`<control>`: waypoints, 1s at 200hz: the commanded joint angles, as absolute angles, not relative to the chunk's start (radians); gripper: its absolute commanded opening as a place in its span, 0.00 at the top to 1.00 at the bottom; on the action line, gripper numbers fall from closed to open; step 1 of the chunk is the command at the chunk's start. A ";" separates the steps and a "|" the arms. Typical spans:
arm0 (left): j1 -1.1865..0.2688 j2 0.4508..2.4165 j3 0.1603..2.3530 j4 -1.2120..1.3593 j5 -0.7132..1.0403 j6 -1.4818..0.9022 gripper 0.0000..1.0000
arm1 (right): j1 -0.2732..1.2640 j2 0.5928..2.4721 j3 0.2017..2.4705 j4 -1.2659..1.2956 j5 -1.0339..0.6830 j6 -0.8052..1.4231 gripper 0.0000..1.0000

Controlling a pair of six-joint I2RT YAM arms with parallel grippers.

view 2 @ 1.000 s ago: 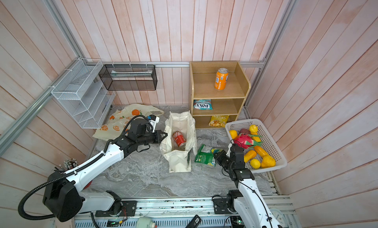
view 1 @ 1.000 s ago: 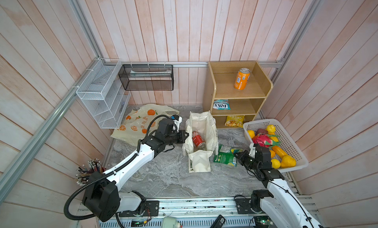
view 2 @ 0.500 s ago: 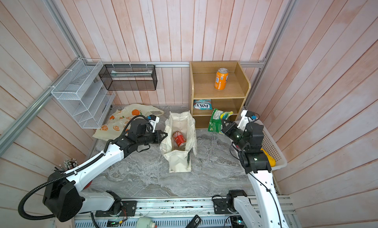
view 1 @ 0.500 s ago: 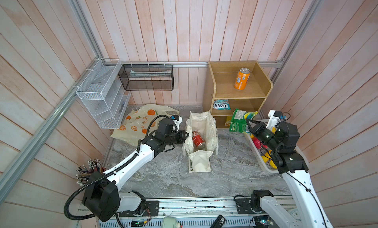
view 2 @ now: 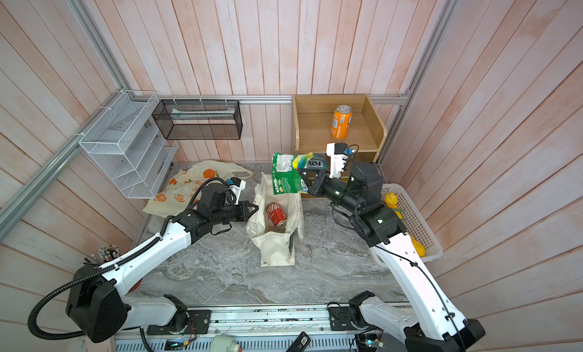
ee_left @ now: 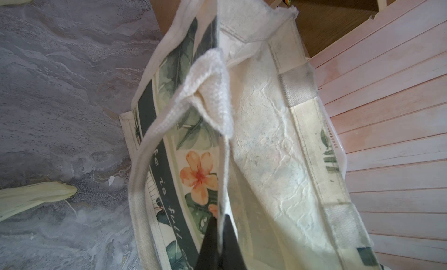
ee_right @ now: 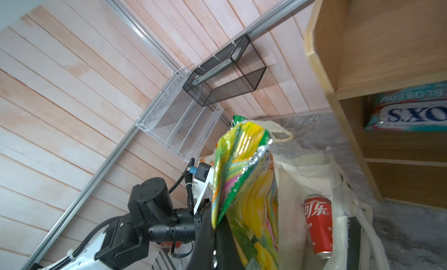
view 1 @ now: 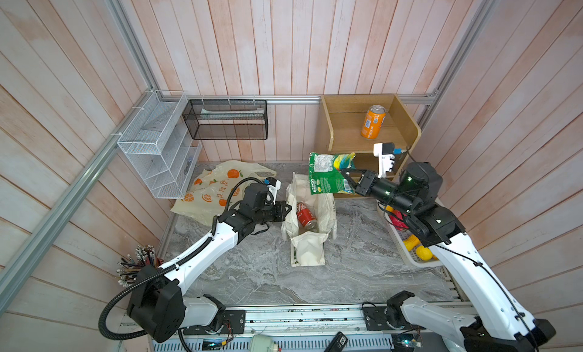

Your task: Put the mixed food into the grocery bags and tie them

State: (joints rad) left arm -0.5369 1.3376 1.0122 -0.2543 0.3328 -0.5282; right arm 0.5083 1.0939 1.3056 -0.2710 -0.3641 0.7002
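The tote's opening [view 1: 310, 201] is held wide by my left gripper, so my right gripper should keep lowering the green packet until it reaches the space [view 1: 297, 229] beside the red can.
The cream canvas tote [view 1: 307, 254] stands open mid-table in both top views, with a red cola can [view 1: 305, 215] lying inside. My left gripper [view 1: 285, 207] is shut on the tote's left rim; in the left wrist view the gripper [ee_left: 220, 219] pinches the thin fabric edge of the tote [ee_left: 266, 135]. My right gripper [view 1: 345, 180] is shut on a green snack packet [view 1: 326, 173], held in the air above the tote's far right corner. In the right wrist view the packet [ee_right: 249, 184] hangs from the gripper [ee_right: 215, 230] beside the can [ee_right: 318, 222]. The plastic carrier printed with oranges [view 1: 217, 186] lies flat at the back left.
A wooden shelf [view 1: 407, 120] at the back right holds an orange can [view 1: 373, 121] and a FOX'S pack [view 2: 315, 163]. A white basket [view 2: 419, 221] with yellow fruits [view 2: 391, 198] sits at the right, partly behind my right arm. Wire racks [view 1: 157, 148] hang on the left wall and a black mesh basket [view 1: 227, 120] on the back wall.
My right gripper has lifted the green packet from the table near the basket and carried it up and left, to above the tote. The left arm has not moved.
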 commanded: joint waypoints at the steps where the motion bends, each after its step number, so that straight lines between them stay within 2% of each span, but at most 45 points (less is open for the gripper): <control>1: -0.530 1.312 1.022 -0.275 0.318 -0.528 1.00 | 0.571 1.124 1.310 -0.258 -0.307 0.663 1.00; 91: -0.530 1.301 1.034 -0.285 0.312 -0.520 1.00 | 0.674 1.218 1.150 -0.229 -0.279 0.707 1.00; 200: -0.531 1.312 1.038 -0.262 0.331 -0.515 1.00 | 0.722 1.396 1.019 -0.192 -0.266 0.735 1.00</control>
State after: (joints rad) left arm -0.5369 1.3201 1.0145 -0.2733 0.3328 -0.5274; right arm 0.7082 1.3563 1.0515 -0.2409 -0.2771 0.7181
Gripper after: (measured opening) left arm 0.049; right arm 0.047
